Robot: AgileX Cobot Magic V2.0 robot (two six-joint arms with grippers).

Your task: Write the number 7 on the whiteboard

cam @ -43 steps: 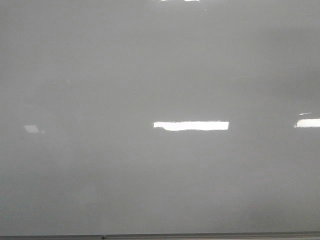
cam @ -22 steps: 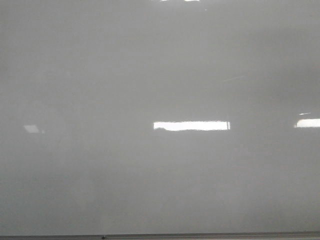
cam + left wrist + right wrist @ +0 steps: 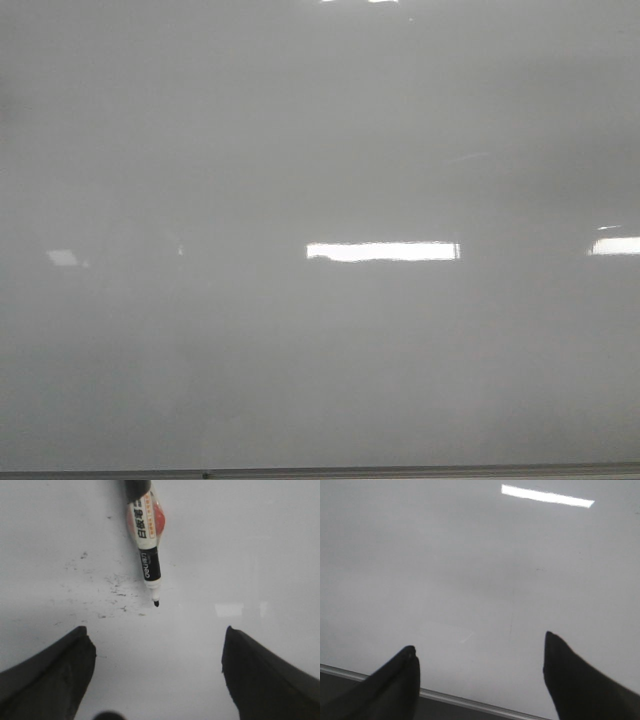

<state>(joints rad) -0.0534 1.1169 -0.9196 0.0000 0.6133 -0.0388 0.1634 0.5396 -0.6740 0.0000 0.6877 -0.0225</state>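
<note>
My left gripper needs to keep going toward the marker until its open fingers are on both sides of the marker's black band [image 3: 150,564] and then close, because the marker's uncapped tip [image 3: 156,603] points into the gap between the fingers.
The whiteboard [image 3: 320,150] fills the front view, pale grey and glossy; no number 7 shows on it in any view. In the left wrist view a marker [image 3: 145,535] lies on the whiteboard [image 3: 250,555], its uncapped black tip [image 3: 156,603] pointing toward my left gripper [image 3: 156,637], which is open and empty above the board, apart from the marker. My right gripper [image 3: 479,647] is open and empty over the whiteboard [image 3: 470,570] near its metal frame edge [image 3: 470,702]. Neither gripper shows in the front view.
Bright glare patches [image 3: 382,251] lie on the board. Faint black ink specks [image 3: 117,587] are scattered beside the marker tip. The frame edge [image 3: 320,472] runs along the bottom of the front view. A dark surface [image 3: 350,690] lies beyond the frame.
Only faint reflections on the board shift slightly; nothing else has visibly changed in the front view.
</note>
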